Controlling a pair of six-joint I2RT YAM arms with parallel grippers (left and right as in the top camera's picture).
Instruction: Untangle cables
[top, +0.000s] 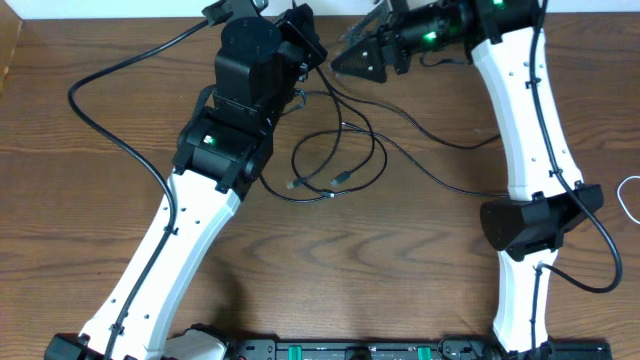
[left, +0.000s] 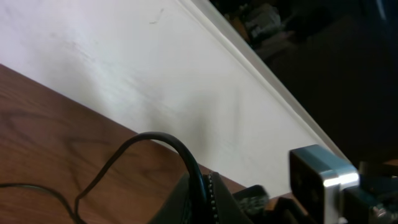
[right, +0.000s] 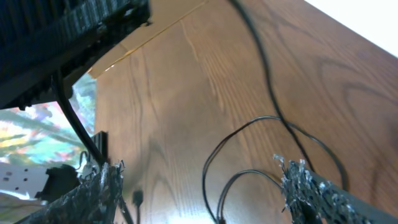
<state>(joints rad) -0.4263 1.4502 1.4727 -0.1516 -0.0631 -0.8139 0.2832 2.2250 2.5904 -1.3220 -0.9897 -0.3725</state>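
The plug end (top: 297, 183) of the cable raised by the robot's left gripper still hangs over the other loops, so the right gripper should take the cable (top: 325, 78) and pull it clear.
Thin black cables (top: 335, 160) lie in tangled loops on the wooden table at the centre, with small plug ends (top: 342, 178) near the middle. My left gripper (top: 303, 45) is at the far edge, raised, and shut on a black cable (left: 186, 158) that arcs up out of its fingers (left: 205, 196). My right gripper (top: 342, 62) faces it from the right, close by, and is open and empty. In the right wrist view its fingers (right: 199, 183) are spread wide above black cable loops (right: 249, 149). A white cable (top: 630, 200) shows at the right edge.
A white wall or board (left: 155, 68) runs along the table's far edge. A thick black arm cable (top: 110, 110) curves over the table's left side. The arm bases stand at the front edge (top: 350, 350).
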